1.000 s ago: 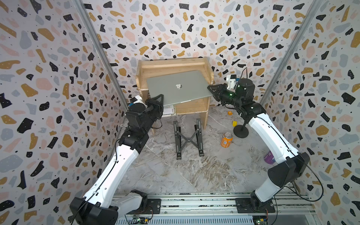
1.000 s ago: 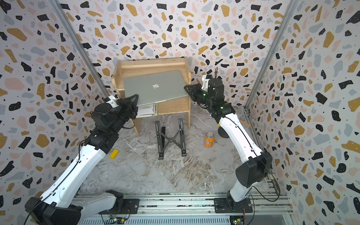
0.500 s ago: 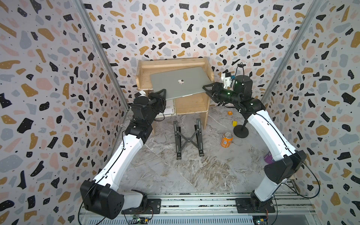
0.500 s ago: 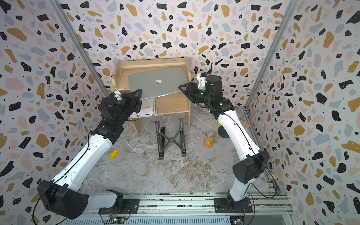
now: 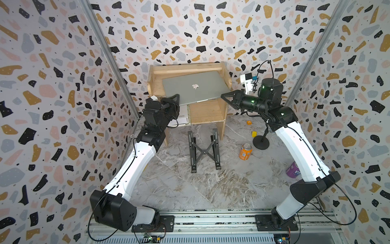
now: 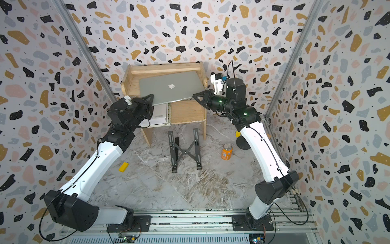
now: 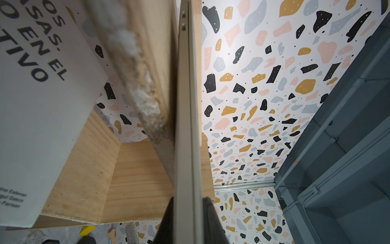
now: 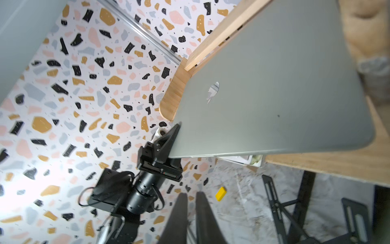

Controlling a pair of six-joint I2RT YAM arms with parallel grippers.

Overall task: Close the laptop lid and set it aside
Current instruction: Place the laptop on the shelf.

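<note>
I should push the laptop back and open with my left gripper while my right gripper pushes the front edge (image 5: 199, 100), because it sits crooked, its front corner overhanging the shelf (image 5: 182, 102).
The silver laptop (image 5: 196, 89) is folded shut, and the laptop lid (image 6: 168, 88) faces up with its apple logo showing. It lies skewed on the top of the wooden shelf (image 5: 207, 112), its front edge overhanging. My left gripper (image 5: 176, 99) is shut on the laptop's front left corner. The left wrist view shows the thin laptop edge (image 7: 187, 126) clamped at the left gripper (image 7: 187, 200). My right gripper (image 5: 224, 96) is shut on nothing and hangs just off the laptop's right front corner. In the right wrist view, the right gripper (image 8: 191, 195) is apart from the laptop (image 8: 274, 95).
A black X-shaped folding stand (image 5: 203, 152) lies on the floor in front of the shelf. An orange can (image 5: 245, 151), a round-based black stand (image 5: 261, 142), a purple can (image 5: 292, 170) and small yellow blocks (image 6: 123, 166) are also on the floor. A white book (image 7: 42, 105) sits inside the shelf.
The laptop has been shifted a little further back on the shelf top. The right gripper opened, came off the laptop's right edge and shut again.
</note>
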